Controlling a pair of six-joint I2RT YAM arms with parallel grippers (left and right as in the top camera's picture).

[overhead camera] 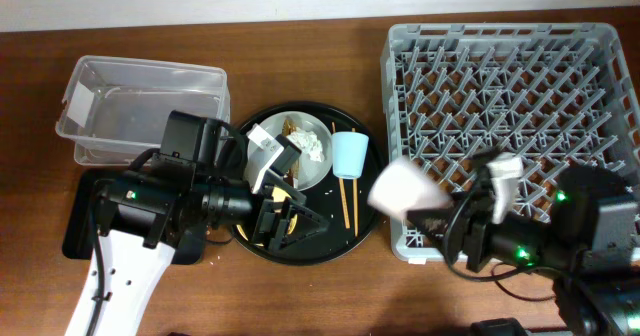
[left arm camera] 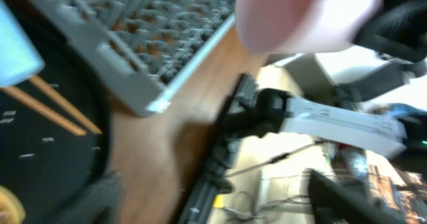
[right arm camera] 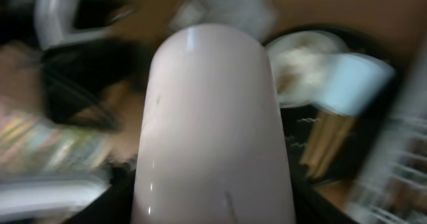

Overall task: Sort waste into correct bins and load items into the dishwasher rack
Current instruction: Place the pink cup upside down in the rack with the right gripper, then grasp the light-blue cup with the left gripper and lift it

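My right gripper should turn the pink cup (overhead camera: 402,188) base up before lowering it into the rack's near corner (overhead camera: 413,238), since I hold it tipped toward the round tray.
My right gripper (overhead camera: 440,219) is shut on the pink cup (overhead camera: 403,189) and holds it, blurred, above the table by the near-left corner of the grey dishwasher rack (overhead camera: 510,116). The cup fills the right wrist view (right arm camera: 213,117) and shows in the left wrist view (left arm camera: 307,17). My left gripper (overhead camera: 287,224) is open over the near part of the round black tray (overhead camera: 330,244). The yellow bowl (overhead camera: 284,190) is mostly hidden under it. The plate (overhead camera: 290,161) holds a white tissue (overhead camera: 312,144) and brown scraps (overhead camera: 296,129). The light blue cup (overhead camera: 350,154) lies by the chopsticks (overhead camera: 347,204).
The clear tub (overhead camera: 140,111) stands at the back left. The shallow black tray (overhead camera: 78,221) lies at the near left, partly under my left arm. The rack takes up the right half of the table; bare wood lies between it and the round tray.
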